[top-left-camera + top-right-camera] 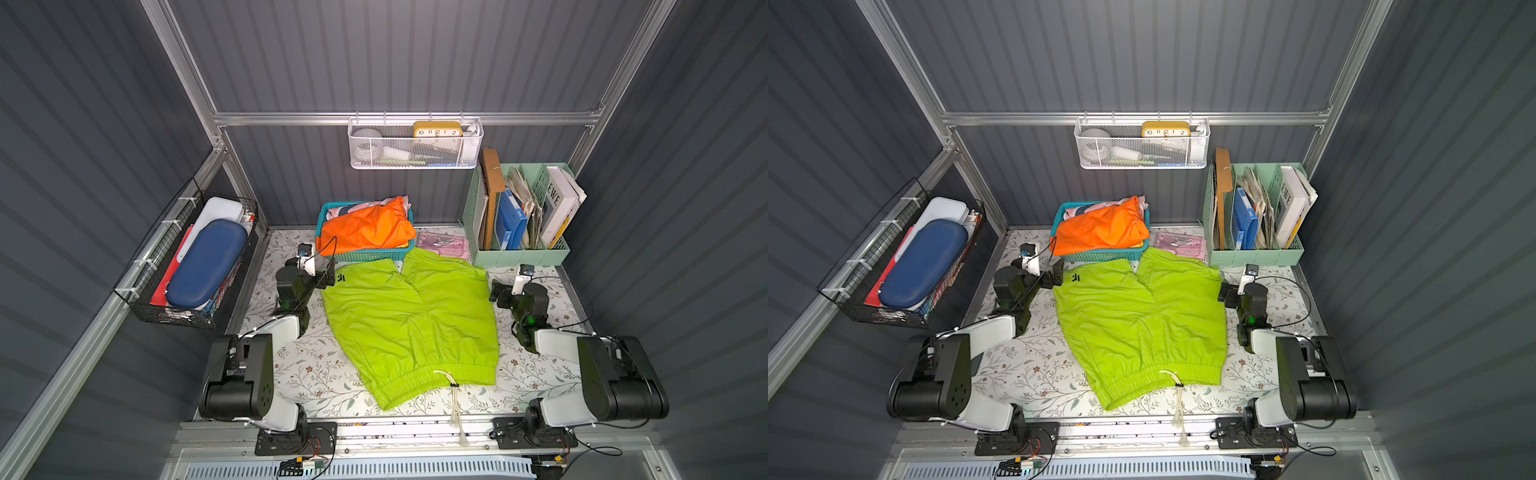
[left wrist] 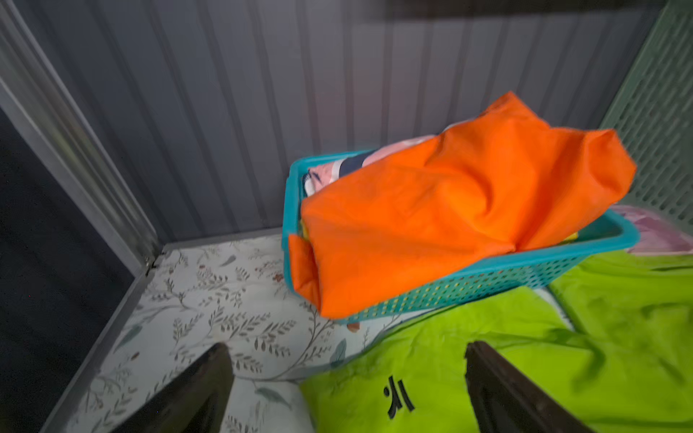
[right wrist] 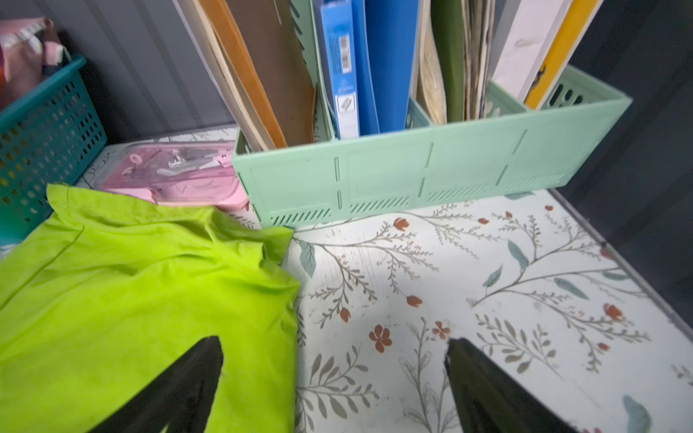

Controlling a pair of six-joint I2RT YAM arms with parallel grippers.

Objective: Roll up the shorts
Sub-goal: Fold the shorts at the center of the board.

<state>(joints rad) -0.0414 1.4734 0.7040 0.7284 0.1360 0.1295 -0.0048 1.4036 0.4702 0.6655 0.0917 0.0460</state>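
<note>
The shorts' waistband is at a slant to the table's near edge, so the robot's left gripper should move the shorts square before its right gripper takes the edge of the shorts' leg by the file organiser.
The lime-green shorts lie spread flat on the floral table, waistband and cream drawstring toward the near edge and legs toward the back. My left gripper is open at the left leg's hem corner, by the small black mark. One finger is over the table and the other over the shorts. My right gripper is open at the right leg's outer edge. One of its fingers is over the shorts and the other over the bare table.
A teal basket holding an orange garment stands just behind the left leg. A pink case lies behind the right leg. A mint file organiser fills the back right corner. A wire basket hangs on the left wall.
</note>
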